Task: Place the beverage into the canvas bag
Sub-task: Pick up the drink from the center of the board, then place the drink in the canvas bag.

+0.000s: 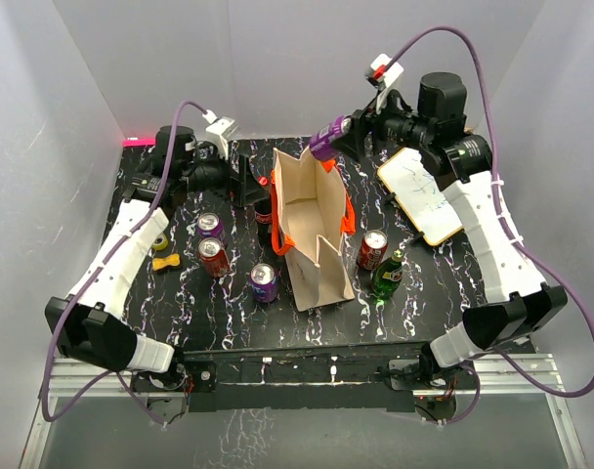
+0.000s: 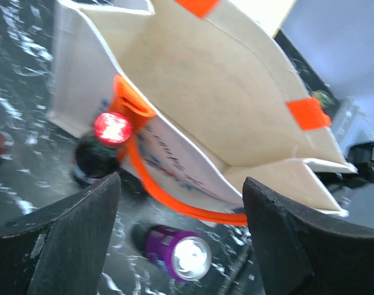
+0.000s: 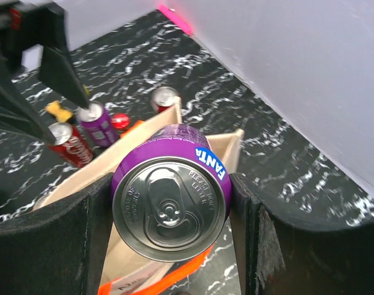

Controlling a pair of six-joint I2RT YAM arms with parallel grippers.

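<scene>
Next, my right gripper moves the purple Fanta can over the bag's open middle [image 1: 315,207] before lowering it, because the can is hanging over the canvas bag's back rim [image 1: 312,158].
The beige canvas bag [image 1: 315,210] stands open at the table's middle, with orange handles [image 2: 175,206]. My right gripper [image 1: 332,133] is shut on a purple Fanta can [image 3: 170,196] and holds it on its side above the bag's far rim [image 3: 234,142]. In the top view this can [image 1: 325,140] hangs just over the bag's back edge. My left gripper [image 1: 250,186] hovers at the bag's left side. Its jaws stand open and hold nothing [image 2: 181,190]. Far below them lie another purple can [image 2: 175,253] and the bag's handle. The bag's inside [image 2: 236,92] looks empty.
A dark bottle with a red cap [image 2: 110,129] stands against the bag's left wall. Left of the bag are purple and red cans [image 1: 212,244] and another purple can [image 1: 264,281]. A red can [image 1: 372,249] and a green bottle [image 1: 388,274] stand to its right. A white board [image 1: 421,195] lies at the back right.
</scene>
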